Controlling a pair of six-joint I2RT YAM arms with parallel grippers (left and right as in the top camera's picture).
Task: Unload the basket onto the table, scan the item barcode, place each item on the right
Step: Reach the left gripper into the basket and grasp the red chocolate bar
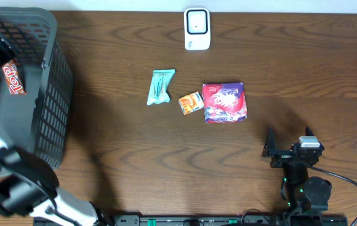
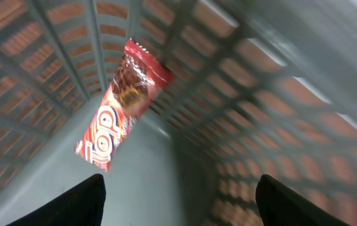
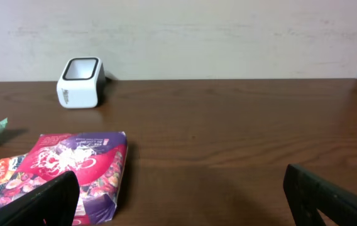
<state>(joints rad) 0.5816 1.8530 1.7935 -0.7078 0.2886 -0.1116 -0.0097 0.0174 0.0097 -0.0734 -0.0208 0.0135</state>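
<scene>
The red snack bar (image 1: 14, 78) is alone in the basket, and my open fingers are spread across its narrow width (image 2: 130, 94). My left gripper should keep going down and close there.
The white barcode scanner (image 1: 197, 28) stands at the table's far edge, also in the right wrist view (image 3: 81, 83). My left gripper (image 2: 180, 178) is open over the inside of the dark mesh basket (image 1: 48, 94), with nothing between its fingers. A red "Top" snack bar (image 2: 123, 103) is in the basket beyond the fingertips, apart from them; from overhead the bar (image 1: 14, 78) shows against the basket wall. My right gripper (image 1: 289, 142) sits open and empty near the front right (image 3: 180, 172).
Mid-table lie a green packet (image 1: 160, 86), a small orange packet (image 1: 191, 102) and a red-purple pouch (image 1: 225, 102), the pouch (image 3: 71, 163) just left of my right fingers. The basket wall (image 2: 279, 94) surrounds the left gripper.
</scene>
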